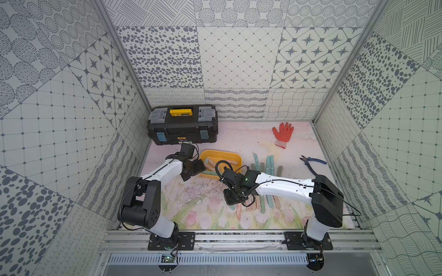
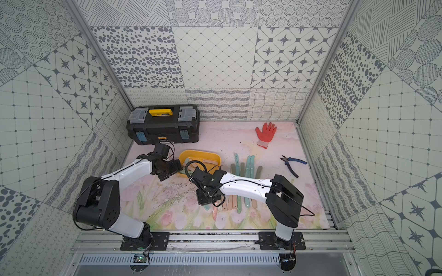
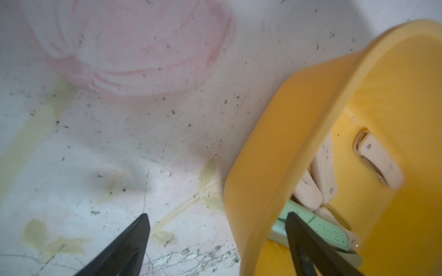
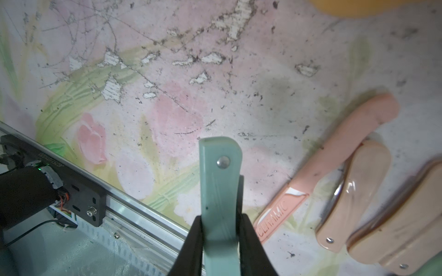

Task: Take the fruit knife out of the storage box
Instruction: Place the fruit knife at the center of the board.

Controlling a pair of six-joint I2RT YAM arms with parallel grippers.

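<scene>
I should keep lowering the teal fruit knife (image 4: pixel 221 184) with my right gripper, as it is over clear mat (image 4: pixel 275 158) beside the pink knife, until it rests there, and then let go.
The yellow storage box (image 1: pixel 222 153) (image 2: pixel 201 153) lies mid-table. Its near wall (image 3: pixel 294 133) stands between the fingers of my open left gripper (image 3: pixel 217 214) (image 1: pixel 200 168), one finger outside and one inside. Within the box are a mint fruit knife (image 3: pixel 330 229) and several beige folded ones (image 3: pixel 380 162). My right gripper (image 4: pixel 220 216) (image 1: pixel 230 199) is shut on a teal folded fruit knife (image 4: pixel 220 172). It holds the knife just above the table in front of the box, beside a pink knife (image 4: pixel 334 153) marked CERAMIC.
Two rows of folded knives lie on the mat, a back row (image 1: pixel 270 163) and a front row (image 1: pixel 263 205). A black toolbox (image 1: pixel 183 124) stands at the back left. An orange glove (image 1: pixel 283 133) and blue pliers (image 1: pixel 312 162) lie on the right. A metal rail (image 4: pixel 134 205) edges the front.
</scene>
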